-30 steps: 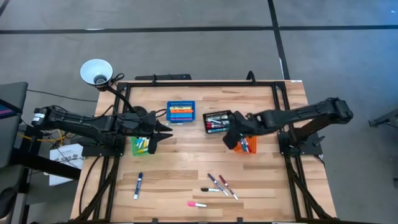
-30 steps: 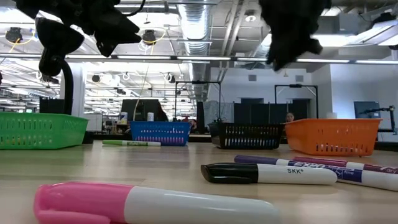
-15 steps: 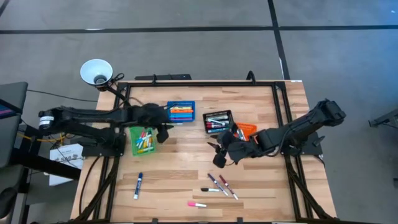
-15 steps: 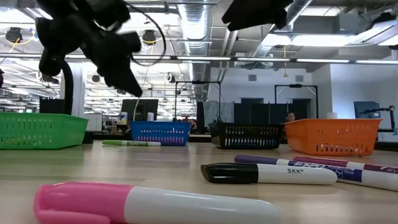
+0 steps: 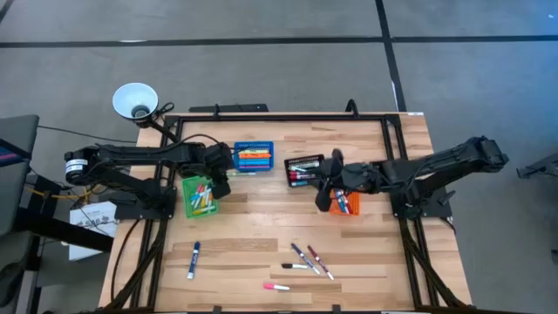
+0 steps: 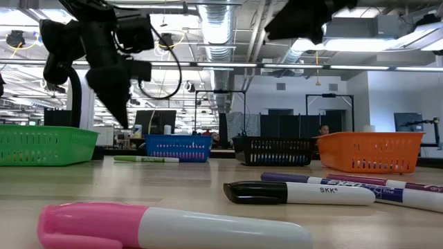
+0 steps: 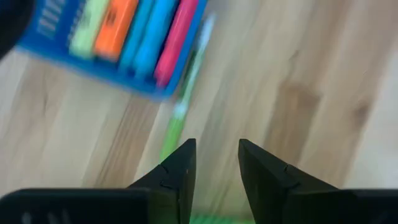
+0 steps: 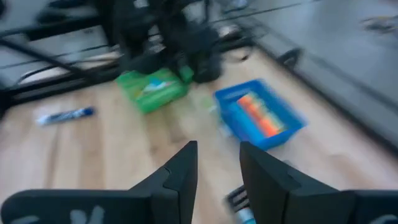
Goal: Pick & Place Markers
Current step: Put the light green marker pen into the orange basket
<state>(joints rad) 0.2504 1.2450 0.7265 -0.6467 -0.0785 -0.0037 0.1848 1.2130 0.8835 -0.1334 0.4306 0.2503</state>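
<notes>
My left gripper is going down to the green marker's loose end (image 6: 126,158), which sticks out clear of the blue bin. It should go on down until its open fingers are on both sides of that end (image 7: 171,142) before it closes.
Several markers lie loose on the table: a blue-capped one (image 5: 193,259), a cluster of three (image 5: 307,259) and a pink-capped one (image 5: 275,285). The low view shows the pink (image 6: 173,228), black (image 6: 297,192) and purple (image 6: 346,181) ones close up. A green marker (image 7: 177,121) lies beside the blue bin (image 7: 118,43). My left gripper (image 5: 222,179) hangs open and empty between the green bin (image 5: 199,197) and the blue bin (image 5: 254,158). My right gripper (image 5: 324,187) is open and empty between the black bin (image 5: 304,169) and the orange bin (image 5: 346,202).
All four bins hold markers and stand in a row across the table's middle. A white funnel-shaped lamp (image 5: 135,99) stands off the far left corner. A black metal frame (image 5: 261,116) edges the table. Bare wood lies between the bins and the loose markers.
My left gripper moved from above the green bin toward the blue bin and tipped to point down. My right gripper swung out from the orange bin toward the near edge, then drew back beside the orange and black bins. The loose markers stayed put.
</notes>
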